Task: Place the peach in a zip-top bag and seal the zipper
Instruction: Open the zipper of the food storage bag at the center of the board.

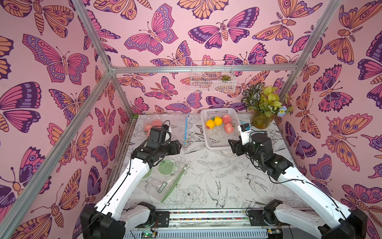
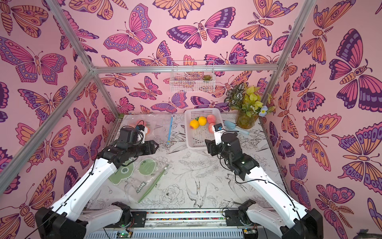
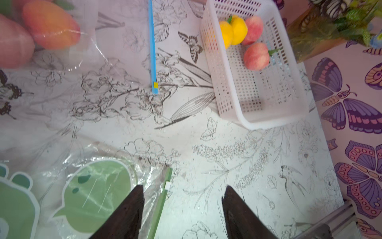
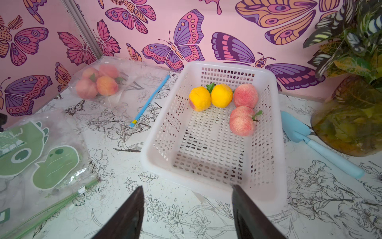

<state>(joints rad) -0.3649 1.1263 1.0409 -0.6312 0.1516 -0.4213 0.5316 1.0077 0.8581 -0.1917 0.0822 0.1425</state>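
Observation:
The white slider (image 3: 167, 185) rests at the far end of the green zipper, so I should keep lowering my left gripper toward the zipper's middle (image 2: 153, 184) until its fingers close there.
A white basket (image 1: 219, 137) at the back of the table holds two pink peaches (image 4: 241, 121) (image 4: 246, 95) and two yellow ones (image 4: 199, 99). A clear zip-top bag (image 1: 165, 175) with green cartoon prints and a green zipper (image 3: 160, 207) lies flat on the table under my left arm. My left gripper (image 3: 183, 190) hovers open and empty over the far end of that zipper, one finger above the plastic. My right gripper (image 4: 187, 188) is open and empty, just in front of the basket's near rim (image 4: 186, 186).
A second clear bag (image 4: 97, 82) with a blue zipper (image 1: 186, 130) lies at the back left with several peaches inside. A blue trowel (image 4: 310, 140) and a glass vase of plants (image 1: 262, 120) stand right of the basket. A wire shelf (image 1: 213, 80) hangs on the back wall.

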